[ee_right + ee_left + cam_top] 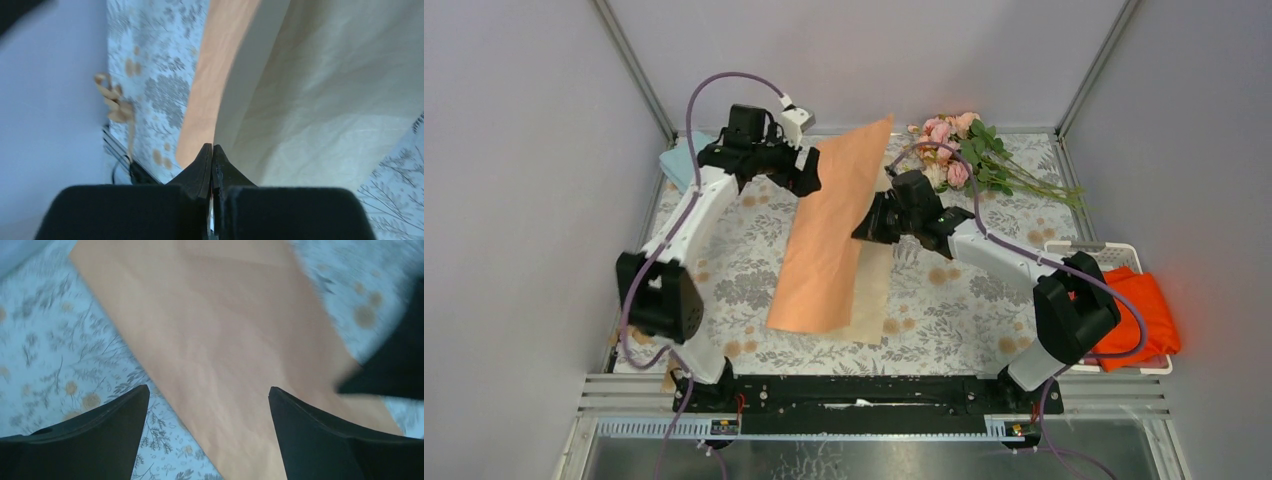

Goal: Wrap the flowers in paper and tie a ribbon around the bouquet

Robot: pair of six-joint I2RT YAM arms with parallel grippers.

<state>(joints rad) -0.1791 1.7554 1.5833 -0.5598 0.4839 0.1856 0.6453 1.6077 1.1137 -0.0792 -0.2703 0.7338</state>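
A pale layer (873,295) can be seen past the edge of the peach-orange paper (822,245), so I expect the peach-orange paper to unfold to a wide pale sheet when I pull it open.
The peach-orange paper (829,235) is lifted off the table and hangs as a long tilted sheet from the back centre toward the front. My right gripper (871,226) is shut on its right edge; in the right wrist view the jaws (212,148) pinch the sheet, whose pale underside (325,100) fills the right. My left gripper (809,178) is open at the sheet's upper left, and its fingers (120,425) straddle the paper (225,340) without touching it. The flowers (959,150) lie at the back right, stems pointing right. The ribbon (114,100) lies bunched by the table's front-left edge.
A light-blue cloth (679,162) lies at the back left behind the left arm. A white basket (1124,252) with a bright orange cloth (1139,310) stands at the right edge. Metal frame posts and grey walls enclose the floral tablecloth (944,320).
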